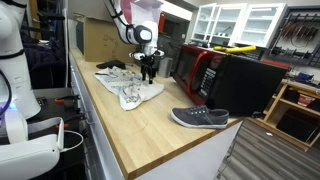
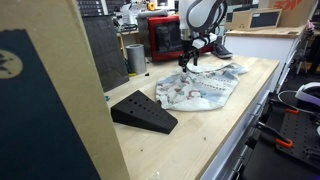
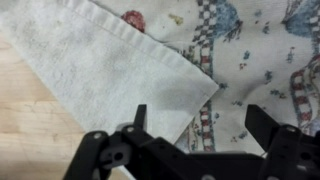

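I should move my open gripper back toward my base, turn it and pinch the corner's tip (image 3: 212, 90), as the folded corner's edge (image 3: 152, 45) slants across the gripper.
My gripper (image 3: 197, 118) is open and empty, hovering just above a patterned cloth (image 3: 240, 50) spread on the wooden countertop (image 3: 30, 120). A folded-over corner of the cloth shows its plain white underside (image 3: 110, 60), and its tip lies between my fingers. In both exterior views the gripper (image 1: 150, 68) (image 2: 190, 58) hangs over the far part of the cloth (image 1: 130, 90) (image 2: 200, 90).
A grey shoe (image 1: 200, 118) lies near the counter's front end. A red microwave (image 1: 195, 68) (image 2: 165, 38) stands behind. A black wedge-shaped object (image 2: 143, 112) lies on the counter. A cardboard box (image 1: 100, 38) stands at the far end.
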Available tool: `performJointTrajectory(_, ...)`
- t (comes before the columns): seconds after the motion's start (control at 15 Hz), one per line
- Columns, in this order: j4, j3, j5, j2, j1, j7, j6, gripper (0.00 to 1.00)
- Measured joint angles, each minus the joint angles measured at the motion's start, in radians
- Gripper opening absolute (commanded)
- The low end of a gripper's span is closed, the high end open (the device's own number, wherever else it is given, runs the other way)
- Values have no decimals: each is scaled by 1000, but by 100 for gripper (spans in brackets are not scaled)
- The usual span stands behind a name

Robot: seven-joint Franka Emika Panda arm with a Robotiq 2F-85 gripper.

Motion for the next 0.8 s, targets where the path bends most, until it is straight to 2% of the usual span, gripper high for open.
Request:
performJointTrajectory(0.4,0,-51,-62,-12,1,84,-3,100)
performJointTrajectory(0.8,-25,-47,-58,-13,2,82,-12,100)
